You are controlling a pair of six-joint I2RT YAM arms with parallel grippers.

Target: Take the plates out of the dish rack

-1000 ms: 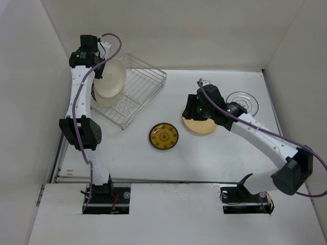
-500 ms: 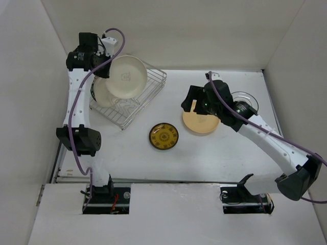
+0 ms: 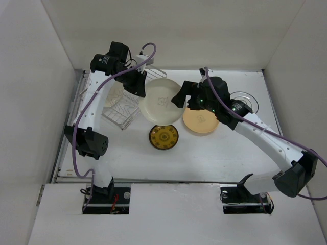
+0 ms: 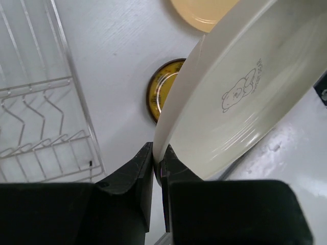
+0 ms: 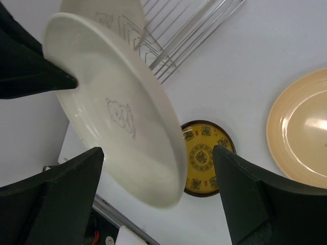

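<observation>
My right gripper should take the cream plate's free rim (image 3: 182, 111) and stack the cream plate, because my left gripper holds it but the yellow-orange plate (image 3: 201, 122) lies beside my right gripper.
My left gripper (image 3: 140, 86) is shut on the rim of the cream plate (image 3: 161, 101) and holds it tilted in the air, right of the dish rack (image 3: 121, 113). The left wrist view shows the jaws clamped on the rim (image 4: 159, 162). My right gripper (image 3: 182, 98) is open at the plate's right edge. In the right wrist view the plate's lower edge (image 5: 117, 112) lies between its spread fingers (image 5: 71, 178). The yellow-orange plate (image 3: 201, 121) and the dark plate with a gold centre (image 3: 163, 137) lie flat on the table. A pale patterned-rim plate (image 5: 97, 10) stands in the rack.
A round dish with dark ring lines (image 3: 247, 101) lies at the back right, partly behind my right arm. White walls close in the table on the left, back and right. The rack sits at the back left, partly under my left arm.
My left arm swung the cream plate right from above the rack to the table's middle. My right gripper moved left from above the yellow-orange plate to the cream plate's edge.
</observation>
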